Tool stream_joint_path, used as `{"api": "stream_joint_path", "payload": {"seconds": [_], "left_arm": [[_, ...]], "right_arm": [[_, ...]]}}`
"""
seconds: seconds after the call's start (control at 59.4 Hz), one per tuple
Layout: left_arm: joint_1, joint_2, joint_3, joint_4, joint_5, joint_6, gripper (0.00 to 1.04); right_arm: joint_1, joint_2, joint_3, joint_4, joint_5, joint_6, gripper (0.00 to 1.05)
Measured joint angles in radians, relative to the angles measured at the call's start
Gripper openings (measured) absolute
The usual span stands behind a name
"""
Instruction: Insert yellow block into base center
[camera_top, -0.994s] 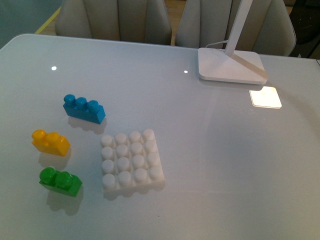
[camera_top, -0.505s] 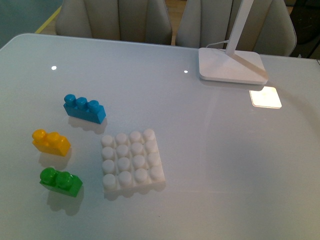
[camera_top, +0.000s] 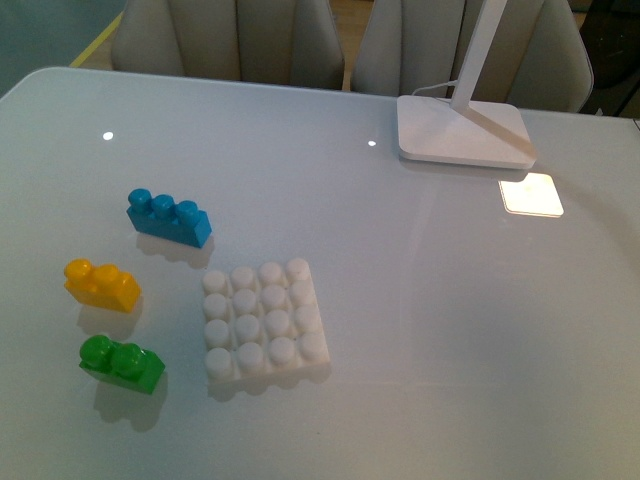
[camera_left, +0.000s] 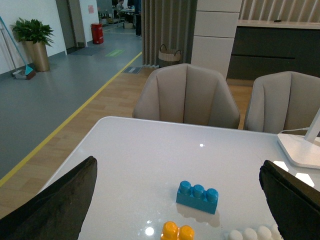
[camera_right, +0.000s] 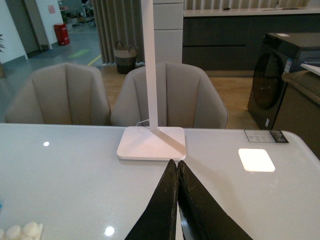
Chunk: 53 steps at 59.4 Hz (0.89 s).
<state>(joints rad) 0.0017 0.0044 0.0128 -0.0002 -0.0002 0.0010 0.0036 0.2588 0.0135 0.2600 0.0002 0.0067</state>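
I expect the white studded base to slide and turn a little when I push in the yellow block. The base has its edges free over the shiny tabletop.
The yellow block lies on the white table at the left, between a blue brick and a green brick. It also shows at the edge of the left wrist view. The white studded base sits to its right, empty; a corner of it shows in the left wrist view and the right wrist view. No arm shows in the front view. My left gripper is open wide, above the table, with the blocks between its fingers' lines. My right gripper is shut and empty, pointing toward the lamp foot.
A blue three-stud brick lies behind the yellow block, a green two-stud brick in front of it. A white lamp foot with its stem stands at the back right. Beige chairs stand behind the table.
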Motion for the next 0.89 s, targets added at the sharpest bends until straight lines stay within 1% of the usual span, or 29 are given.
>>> {"api": "stream_joint_path", "payload": {"seconds": [0.286, 0.337, 0.387, 0.657, 0.674, 0.69, 0.741, 0.758, 0.842, 0.859, 0.876, 0.892], "left_arm": [[0.0, 0.0, 0.0, 0.0, 0.0, 0.0, 0.97], [0.0, 0.0, 0.0, 0.0, 0.0, 0.0, 0.97], [0.0, 0.0, 0.0, 0.0, 0.0, 0.0, 0.97], [0.0, 0.0, 0.0, 0.0, 0.0, 0.0, 0.97], [0.0, 0.0, 0.0, 0.0, 0.0, 0.0, 0.97], [0.0, 0.0, 0.0, 0.0, 0.0, 0.0, 0.97], [0.0, 0.0, 0.0, 0.0, 0.0, 0.0, 0.97], [0.0, 0.0, 0.0, 0.0, 0.0, 0.0, 0.97], [0.0, 0.0, 0.0, 0.0, 0.0, 0.0, 0.97], [0.005, 0.011, 0.005, -0.017, 0.021, 0.008, 0.97], [0.024, 0.054, 0.044, -0.119, 0.101, 0.028, 0.97], [0.031, 0.102, 0.078, -0.199, 0.148, 0.044, 0.97]], "right_arm": [[0.0, -0.079, 0.0, -0.079, 0.0, 0.0, 0.02], [0.0, -0.153, 0.0, -0.18, -0.001, 0.0, 0.02], [0.0, -0.215, 0.0, -0.243, 0.0, 0.0, 0.02], [0.0, -0.253, 0.0, -0.257, 0.0, -0.001, 0.02], [0.0, -0.253, 0.0, -0.257, 0.0, -0.001, 0.08], [0.0, -0.253, 0.0, -0.257, 0.0, -0.001, 0.12], [0.0, -0.253, 0.0, -0.257, 0.0, -0.001, 0.2], [0.0, -0.253, 0.0, -0.257, 0.0, -0.001, 0.26], [0.0, -0.253, 0.0, -0.257, 0.0, -0.001, 0.48], [0.0, -0.253, 0.0, -0.257, 0.0, -0.001, 0.51], [0.0, -0.253, 0.0, -0.258, 0.0, -0.001, 0.57], [0.0, -0.253, 0.0, -0.258, 0.001, -0.001, 0.6]]}}
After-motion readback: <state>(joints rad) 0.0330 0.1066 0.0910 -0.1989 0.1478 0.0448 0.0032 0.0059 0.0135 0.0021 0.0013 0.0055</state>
